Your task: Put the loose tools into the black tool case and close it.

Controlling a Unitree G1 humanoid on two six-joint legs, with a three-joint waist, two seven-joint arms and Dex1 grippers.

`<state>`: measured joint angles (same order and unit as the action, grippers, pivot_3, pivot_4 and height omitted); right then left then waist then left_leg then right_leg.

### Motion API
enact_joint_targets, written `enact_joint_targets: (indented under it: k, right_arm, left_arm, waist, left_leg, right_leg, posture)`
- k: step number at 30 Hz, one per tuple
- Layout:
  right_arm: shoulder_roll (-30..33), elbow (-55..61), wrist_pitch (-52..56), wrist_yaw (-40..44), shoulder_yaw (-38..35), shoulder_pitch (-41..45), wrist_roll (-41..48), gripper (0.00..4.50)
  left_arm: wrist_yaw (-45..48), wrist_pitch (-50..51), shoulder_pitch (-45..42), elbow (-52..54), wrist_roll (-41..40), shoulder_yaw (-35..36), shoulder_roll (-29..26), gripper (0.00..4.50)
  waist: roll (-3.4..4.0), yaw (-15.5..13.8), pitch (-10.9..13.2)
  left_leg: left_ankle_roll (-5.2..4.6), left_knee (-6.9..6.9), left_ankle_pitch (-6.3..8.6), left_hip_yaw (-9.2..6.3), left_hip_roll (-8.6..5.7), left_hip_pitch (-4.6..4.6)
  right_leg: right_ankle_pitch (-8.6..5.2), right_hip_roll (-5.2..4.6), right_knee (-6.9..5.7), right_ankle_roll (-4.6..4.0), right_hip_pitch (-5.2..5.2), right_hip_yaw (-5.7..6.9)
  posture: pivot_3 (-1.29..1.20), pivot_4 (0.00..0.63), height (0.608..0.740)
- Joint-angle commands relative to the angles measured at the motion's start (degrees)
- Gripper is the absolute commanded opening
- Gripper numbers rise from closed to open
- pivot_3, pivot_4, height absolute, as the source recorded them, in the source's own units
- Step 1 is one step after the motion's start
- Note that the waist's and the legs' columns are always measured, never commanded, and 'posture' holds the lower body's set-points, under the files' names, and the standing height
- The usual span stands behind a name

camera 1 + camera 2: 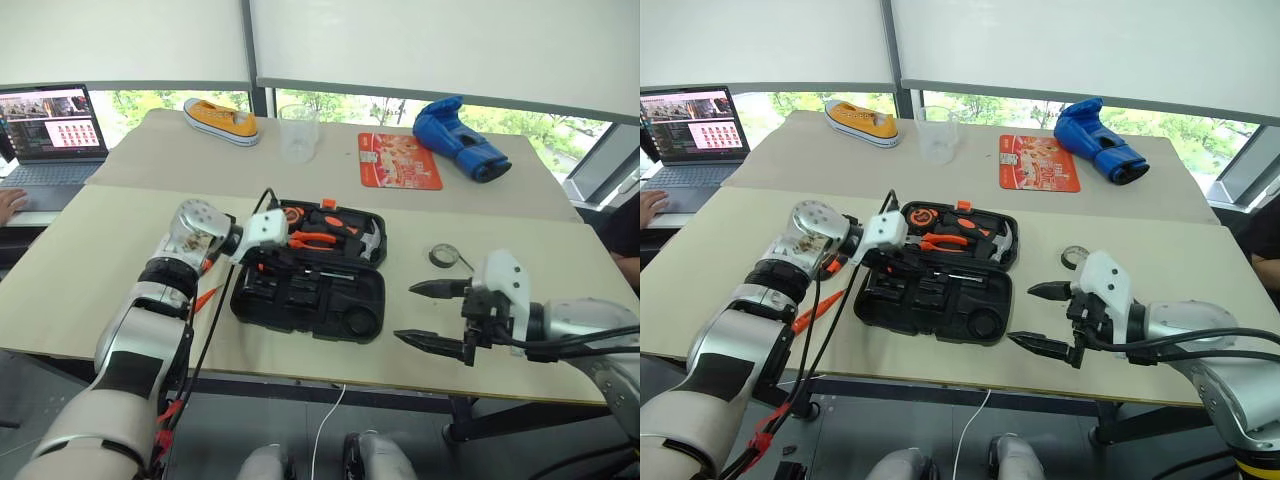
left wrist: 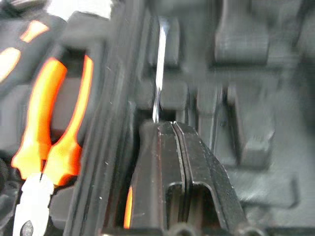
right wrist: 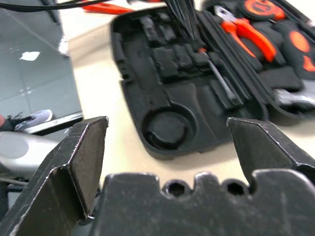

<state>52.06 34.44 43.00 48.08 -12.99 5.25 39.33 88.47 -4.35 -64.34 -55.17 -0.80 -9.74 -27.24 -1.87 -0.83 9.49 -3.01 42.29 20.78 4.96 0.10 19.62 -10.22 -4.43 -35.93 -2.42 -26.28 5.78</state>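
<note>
My gripper will press the orange-and-black screwdriver in. Narrow gaps run between the case's raised blocks, so the screwdriver's stem will settle among them and stay in place.
The black tool case lies open in the middle of the near table, with orange-handled pliers and a hammer in its far half. My left gripper is shut over the case's left end, its tips on a screwdriver whose steel shaft lies in a recess by the hinge. Whether it grips that screwdriver I cannot tell. The slim orange tester screwdriver lies on the table left of the case. A small dark tape roll sits to the case's right. Near it, my right gripper hangs open and empty.
On the far table are a yellow shoe, a clear cup, a red packet and a blue boxing glove. A laptop with a person's hand is at far left. A black cable trails off my left arm.
</note>
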Motion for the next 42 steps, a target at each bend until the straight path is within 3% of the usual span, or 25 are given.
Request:
enact_joint_targets:
  k: [1,4,6,7,11,17,23,26,34,37,42]
  right_arm:
    - [0.5,-1.2,1.9,-2.0,-11.1,-6.4,-0.1,4.50]
    - [1.6,-3.4,1.7,-0.8,-18.3,-12.6,-1.9,4.50]
    - [2.4,-6.1,1.4,-0.2,-21.5,-14.9,-3.2,4.50]
    - [2.8,-7.6,1.1,0.0,-22.4,-15.5,-3.9,4.50]
    - [4.7,-16.7,-1.0,-0.8,-19.8,-13.1,-8.0,4.50]
    - [4.8,-34.0,-7.0,-2.1,-5.2,-1.9,-18.1,4.50]
    - [1.5,-43.3,-7.4,-1.2,1.9,6.9,-20.3,4.50]
    - [-0.3,-45.3,-7.8,-1.0,2.4,8.4,-20.3,3.85]
    - [-1.4,-46.6,-7.5,-2.7,-1.4,11.5,-18.7,1.18]
    - [-0.6,-43.2,-7.9,-1.6,-2.7,15.7,-16.9,1.04]
    - [1.0,-30.8,-9.3,8.4,5.9,22.2,-15.7,1.04]
  left_arm:
    - [3.6,20.1,1.1,18.3,-11.4,6.3,-3.7,1.37]
    - [0.4,31.0,7.7,35.0,-17.7,9.1,-6.0,2.57]
    - [-2.7,36.5,11.4,43.9,-21.5,11.1,-6.6,2.95]
    - [-3.8,39.0,12.9,47.4,-23.0,11.7,-7.0,3.52]
    - [-5.7,43.7,18.0,57.9,-27.7,11.6,-8.3,4.39]
    - [-8.1,45.0,21.8,64.3,-29.5,9.8,-10.7,4.39]
    - [-7.1,42.0,25.1,66.2,-28.7,8.3,-15.0,4.39]
    - [-7.2,40.8,26.7,66.5,-28.5,7.9,-16.0,4.50]
    - [-7.0,38.7,28.2,63.9,-27.9,7.9,-19.2,4.50]
    - [-6.7,37.8,29.6,63.2,-27.9,8.5,-21.2,4.50]
    - [-5.4,35.3,32.9,61.9,-27.2,9.8,-25.1,4.50]
  waist:
    - [0.00,0.0,0.0]
    - [0.14,0.1,-0.1]
    - [0.26,0.1,-0.1]
    - [0.27,0.1,-0.1]
    - [0.26,0.1,-0.1]
    - [0.37,0.3,0.0]
    - [0.45,0.8,0.0]
    - [0.49,0.7,0.0]
    - [0.49,0.5,0.0]
    - [0.78,1.0,0.1]
    - [0.89,1.7,0.2]
  left_leg:
    - [0.00,0.00,0.00,0.00,0.00,0.06]
    - [0.00,-0.02,0.00,-0.04,0.02,0.11]
    - [0.01,-0.05,0.00,-0.04,-0.01,0.08]
    - [0.01,-0.06,0.00,-0.04,-0.01,0.03]
    - [0.02,0.00,0.01,-0.03,-0.04,-0.11]
    - [0.22,-0.08,-0.11,0.15,-0.01,-0.41]
    - [0.44,-0.18,-0.33,0.29,0.19,-0.39]
    - [0.46,-0.18,-0.34,0.27,0.26,-0.42]
    - [0.44,-0.19,-0.32,0.27,0.25,-0.39]
    - [0.44,-0.20,-0.32,0.29,0.25,-0.39]
    - [0.47,-0.27,-0.34,0.33,0.37,-0.43]
  right_leg:
    - [0.00,0.01,-0.02,0.00,-0.03,0.03]
    - [0.01,0.01,-0.06,0.03,-0.01,0.06]
    - [-0.01,0.00,0.05,0.08,0.02,0.05]
    - [-0.03,-0.02,0.04,0.11,0.07,0.00]
    - [-0.08,-0.05,0.14,0.21,0.11,-0.14]
    - [-0.27,-0.09,-0.15,0.60,0.35,-0.69]
    - [-0.24,0.02,-0.24,0.43,0.15,-0.85]
    - [-0.16,0.03,-0.15,0.15,0.06,-0.76]
    - [-0.11,0.01,-0.04,0.05,0.07,-0.64]
    - [-0.23,0.00,-0.09,0.25,0.06,-0.70]
    - [-0.25,0.09,-0.11,0.23,-0.02,-0.76]
  posture:
    - [0.00,0.150,0.724]
    - [0.00,0.150,0.724]
    - [0.00,0.150,0.724]
    - [0.00,0.150,0.724]
    - [0.00,0.150,0.724]
    - [0.00,0.150,0.724]
    - [0.00,0.150,0.724]
    - [0.00,0.150,0.724]
    - [0.00,0.150,0.724]
    - [0.00,0.150,0.724]
    - [0.00,0.150,0.724]
